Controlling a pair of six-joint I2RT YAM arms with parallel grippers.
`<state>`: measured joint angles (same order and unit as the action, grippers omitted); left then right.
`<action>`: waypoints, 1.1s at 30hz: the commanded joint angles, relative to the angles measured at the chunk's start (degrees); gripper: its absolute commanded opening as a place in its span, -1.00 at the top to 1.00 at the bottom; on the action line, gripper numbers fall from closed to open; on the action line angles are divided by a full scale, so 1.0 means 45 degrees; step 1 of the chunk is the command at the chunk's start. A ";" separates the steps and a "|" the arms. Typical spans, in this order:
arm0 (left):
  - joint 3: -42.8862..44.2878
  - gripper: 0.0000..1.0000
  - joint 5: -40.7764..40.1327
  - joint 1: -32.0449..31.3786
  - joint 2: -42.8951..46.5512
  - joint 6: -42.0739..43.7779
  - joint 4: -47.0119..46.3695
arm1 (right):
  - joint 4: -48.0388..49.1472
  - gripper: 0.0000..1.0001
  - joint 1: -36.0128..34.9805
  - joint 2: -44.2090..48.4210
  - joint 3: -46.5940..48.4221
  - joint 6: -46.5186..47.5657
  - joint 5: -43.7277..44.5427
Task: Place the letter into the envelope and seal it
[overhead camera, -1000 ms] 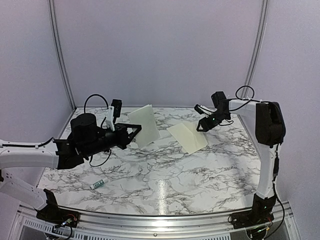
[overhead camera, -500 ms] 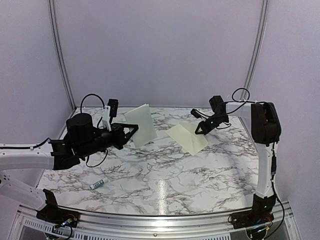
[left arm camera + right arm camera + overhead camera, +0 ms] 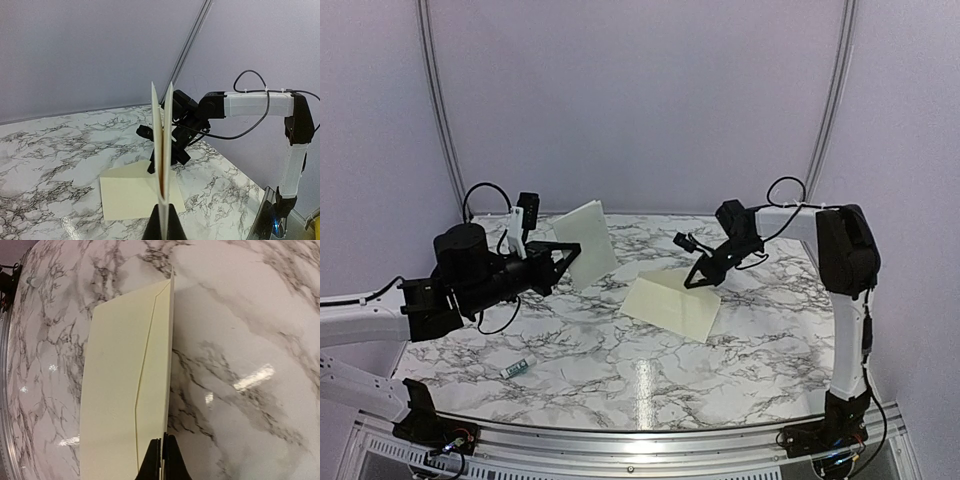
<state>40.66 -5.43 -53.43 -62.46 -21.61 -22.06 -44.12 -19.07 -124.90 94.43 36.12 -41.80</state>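
Observation:
The envelope is held by its flap (image 3: 666,279) in my right gripper, and the table's front middle (image 3: 642,362) is clear, so I should pull the envelope there next until it lies square.
The letter (image 3: 582,243) is a folded white sheet held upright above the table's left back, with my left gripper (image 3: 558,264) shut on its left edge. In the left wrist view the letter (image 3: 162,145) stands edge-on, its two leaves slightly parted, above the closed fingertips (image 3: 170,227). The cream envelope (image 3: 670,303) lies in the middle of the table, its far edge raised. My right gripper (image 3: 692,281) is shut on that far edge. The right wrist view shows the envelope (image 3: 117,390) stretching away from the pinched gripper (image 3: 163,450), a flap seam running along it.
A small white-and-green glue tube (image 3: 516,368) lies at the front left of the marble table (image 3: 620,390). The right arm (image 3: 252,102) reaches in from the right to the envelope. Grey walls close the back and sides.
My right gripper has shut on the envelope's far edge and pulled it left and nearer, lifting that edge. The left arm has drawn back to the left with the letter.

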 commanded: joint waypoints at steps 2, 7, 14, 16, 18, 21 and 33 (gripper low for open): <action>-0.0188 1.00 -0.0447 0.0083 0.0412 0.0336 0.0554 | -0.1023 1.00 -0.1723 0.1149 -0.0886 0.0921 -0.1229; -0.0186 1.00 -0.0426 0.0102 0.0442 0.0415 0.0759 | -0.1838 1.00 -0.3036 0.1315 -0.1082 0.1769 -0.1408; -0.0164 1.00 -0.0186 0.0113 0.0345 0.0186 0.0763 | -0.1921 1.00 -0.3836 0.0519 -0.0473 0.2063 -0.1190; -0.0213 1.00 -0.0124 0.0115 0.0326 0.0172 0.0780 | -0.1835 0.83 -0.3785 0.0265 -0.0219 0.1882 -0.1049; -0.0282 1.00 -0.0119 0.0106 0.0343 0.0118 0.0782 | -0.1982 0.68 -0.3639 0.0242 0.0052 0.1735 -0.1215; -0.0281 1.00 -0.0184 0.0109 0.0308 -0.0006 0.0766 | -0.2645 0.37 -0.3055 0.0779 0.0627 0.1840 -0.1625; 0.1126 1.00 0.2649 0.0099 -0.2066 0.0078 -0.0377 | -0.0434 -0.12 -0.1463 0.6322 -0.1631 -0.1024 -0.4279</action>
<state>42.19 0.08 -53.19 -69.32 -21.63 -19.44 -52.40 -24.38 -102.87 91.72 38.76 -54.59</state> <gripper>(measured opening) 0.005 0.542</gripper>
